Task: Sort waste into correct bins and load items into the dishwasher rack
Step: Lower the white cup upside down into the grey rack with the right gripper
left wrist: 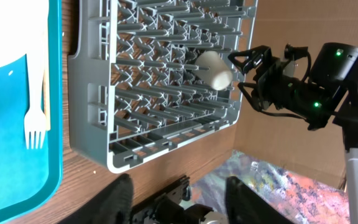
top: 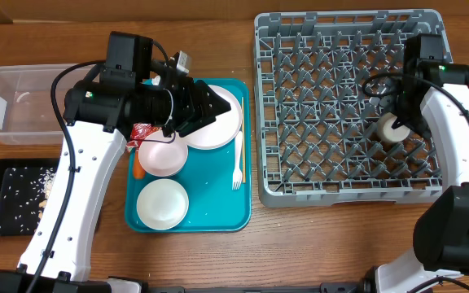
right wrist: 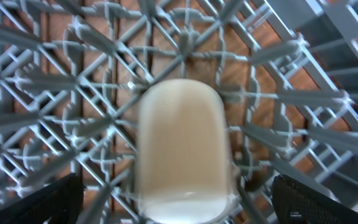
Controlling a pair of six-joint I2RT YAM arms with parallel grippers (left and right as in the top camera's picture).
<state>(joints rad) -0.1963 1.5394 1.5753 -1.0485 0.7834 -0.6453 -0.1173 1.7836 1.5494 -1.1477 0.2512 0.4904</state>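
Observation:
The small white cup is lying on its side among the rack's wires. Next, my right gripper closes its fingers and gently pushes the cup's base so that the cup settles.
The small white cup lies on its side on the lattice floor of the grey dishwasher rack. My right gripper is open just above it, with the fingers well clear of both sides. It shows the same in the overhead view and the left wrist view. My left gripper is open and empty. It hovers over the round white plate on the teal tray. The tray also holds a pink bowl, a white bowl, a white fork, a red wrapper and a carrot.
A clear tub stands at the far left. In front of it is a black tray with scattered rice. My left arm hides part of the teal tray's left side. Wooden chopsticks show beside the fork.

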